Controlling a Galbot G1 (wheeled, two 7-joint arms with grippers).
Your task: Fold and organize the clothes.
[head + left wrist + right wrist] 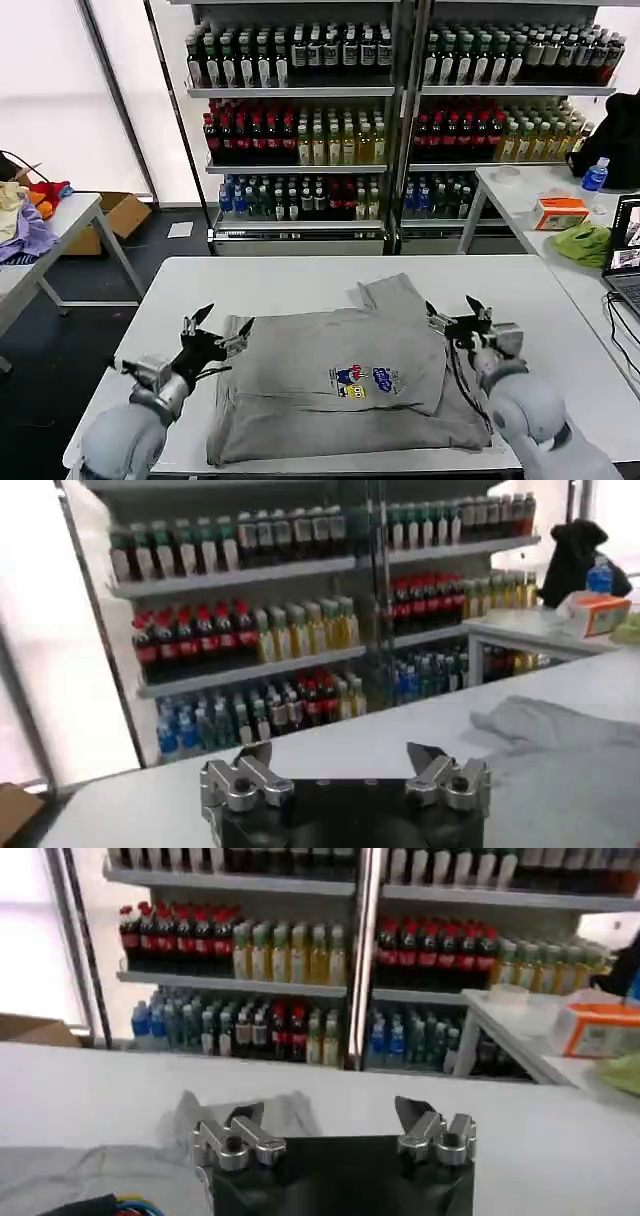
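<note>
The sleeve pokes out limply from the shirt's far edge, so I expect it to come along when the robot folds the light grey shirt toward itself.
The light grey shirt lies partly folded on the white table, its multicoloured chest print facing up and one sleeve sticking out toward the far side. My left gripper hovers open at the shirt's left edge, nothing between its fingers. My right gripper is open too, at the shirt's right edge beside the folded-over part. In the left wrist view my left gripper points across bare table with grey cloth off to one side. In the right wrist view my right gripper stands over the table with grey cloth beside it.
Drink shelves stand behind the table. A side table at the left carries lavender and orange garments. At the right another table holds a lime-green cloth, an orange box, a bottle and a laptop.
</note>
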